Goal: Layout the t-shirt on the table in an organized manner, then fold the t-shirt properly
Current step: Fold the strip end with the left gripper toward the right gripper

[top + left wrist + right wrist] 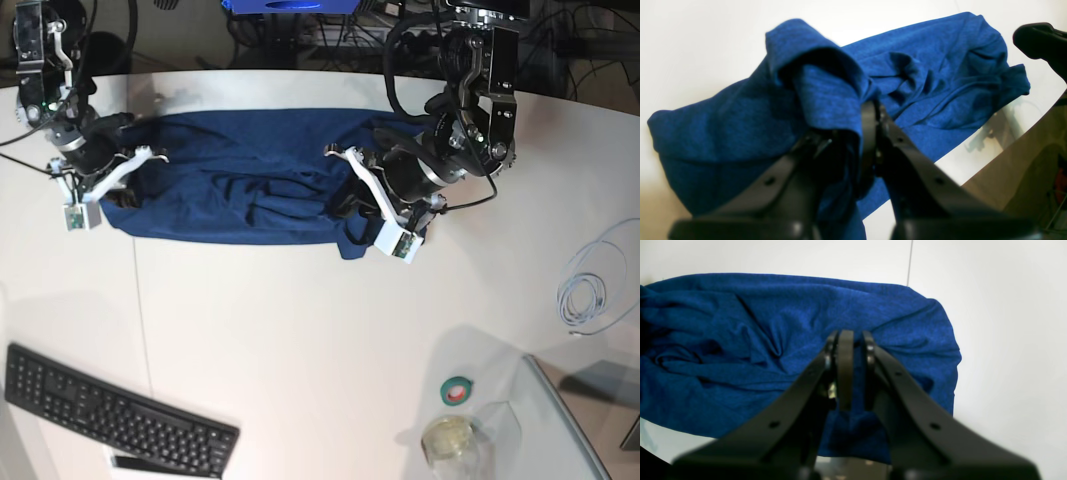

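Note:
A raised fold in my left gripper sticks out past the t-shirt's far edge [352, 246], so next I lay the fold toward the middle [286, 206], open to let it go and then move the gripper away from it.
The dark blue t-shirt [240, 170] lies as a rumpled, creased band across the far part of the white table [300, 330]. My left gripper [350, 195] is at the shirt's right end in the base view. In the left wrist view, that left gripper [873, 110] is shut on a raised fold of the t-shirt [933, 66]. My right gripper [118, 190] is at the shirt's left end. In the right wrist view, this right gripper [855, 340] is shut on nothing, above the t-shirt [740, 340].
A black keyboard [110, 410] lies at the near left. A green tape roll [458, 390] and a clear cup [447, 440] sit near the front right, and a coiled white cable [590, 290] lies at the right. A thin seam [140, 310] crosses the table.

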